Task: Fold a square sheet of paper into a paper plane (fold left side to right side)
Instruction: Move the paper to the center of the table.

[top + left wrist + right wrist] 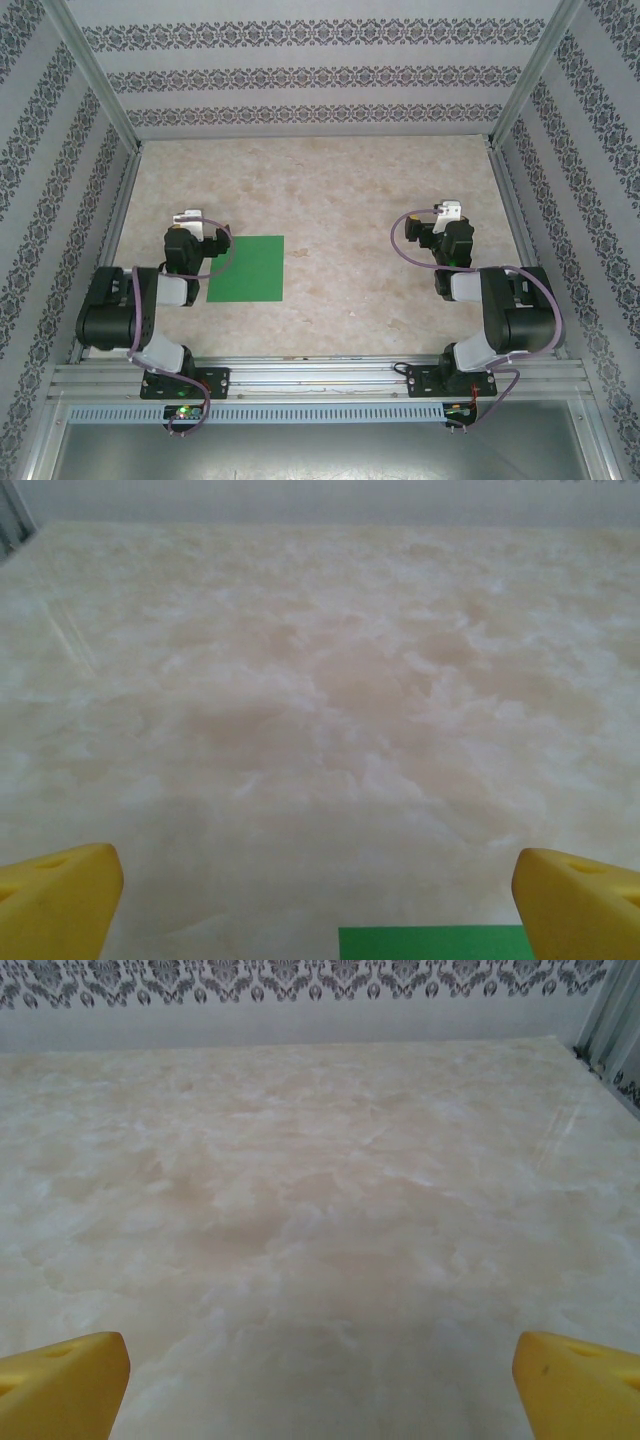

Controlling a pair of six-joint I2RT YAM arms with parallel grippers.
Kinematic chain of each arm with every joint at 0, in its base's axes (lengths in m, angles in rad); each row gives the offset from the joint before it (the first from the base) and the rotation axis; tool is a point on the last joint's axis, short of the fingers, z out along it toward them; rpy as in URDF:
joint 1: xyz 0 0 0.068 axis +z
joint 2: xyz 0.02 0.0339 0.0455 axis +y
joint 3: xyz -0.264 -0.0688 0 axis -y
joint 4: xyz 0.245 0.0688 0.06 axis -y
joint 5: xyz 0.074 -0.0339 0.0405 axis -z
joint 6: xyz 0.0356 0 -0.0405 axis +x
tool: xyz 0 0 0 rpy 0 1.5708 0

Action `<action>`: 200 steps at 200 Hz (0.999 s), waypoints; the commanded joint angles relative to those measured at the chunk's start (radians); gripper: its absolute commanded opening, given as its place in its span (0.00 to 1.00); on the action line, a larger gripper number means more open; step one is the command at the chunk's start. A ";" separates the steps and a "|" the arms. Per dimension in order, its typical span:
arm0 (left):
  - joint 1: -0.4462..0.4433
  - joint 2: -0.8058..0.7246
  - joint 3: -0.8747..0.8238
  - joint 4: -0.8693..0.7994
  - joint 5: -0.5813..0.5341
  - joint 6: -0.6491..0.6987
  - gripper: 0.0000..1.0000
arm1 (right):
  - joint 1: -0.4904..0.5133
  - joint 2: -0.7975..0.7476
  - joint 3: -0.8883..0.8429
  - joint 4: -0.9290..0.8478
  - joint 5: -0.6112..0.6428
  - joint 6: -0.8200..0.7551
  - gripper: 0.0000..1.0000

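The square sheet [247,269] lies far from my right gripper. My left gripper should press on the sheet and drag it to the table's middle [313,279] before folding.
The square sheet of paper [248,268], bright green, lies flat and unfolded on the table just right of the left arm. The paper plane is out of view. My left gripper [197,220] hovers at the sheet's far left corner, pointing away from the bases. In the left wrist view its yellow fingertips [60,900] stand wide apart, the left gripper [320,910] is open and empty, and the sheet's edge [435,942] peeks in at the bottom. My right gripper [447,212] is over bare table far to the right of the sheet. The right gripper [320,1390] is open, with nothing between its yellow fingertips [580,1385].
The beige marbled table [340,190] is enclosed by patterned walls [300,80] at the back and both sides, with metal corner posts [100,80]. An aluminium rail [320,375] carrying both arm bases runs along the near edge.
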 commanded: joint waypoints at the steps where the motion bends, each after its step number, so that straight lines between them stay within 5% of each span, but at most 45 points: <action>1: 0.009 -0.194 0.030 -0.151 -0.090 -0.063 1.00 | 0.000 -0.134 0.054 -0.157 0.005 0.009 0.98; 41: 0.010 -0.477 0.216 -0.722 -0.169 -0.332 1.00 | -0.002 -0.409 0.130 -0.599 -0.016 0.171 0.98; 90: 0.009 -0.577 0.360 -1.223 0.143 -0.524 1.00 | -0.007 -0.629 0.169 -1.047 -0.322 0.422 0.98; 130: -0.022 -0.596 0.304 -1.337 0.444 -0.583 1.00 | 0.009 -0.722 0.103 -1.174 -0.536 0.564 0.98; 200: -0.176 -0.412 0.228 -1.180 0.478 -0.624 1.00 | 0.185 -0.764 0.081 -1.264 -0.412 0.584 0.98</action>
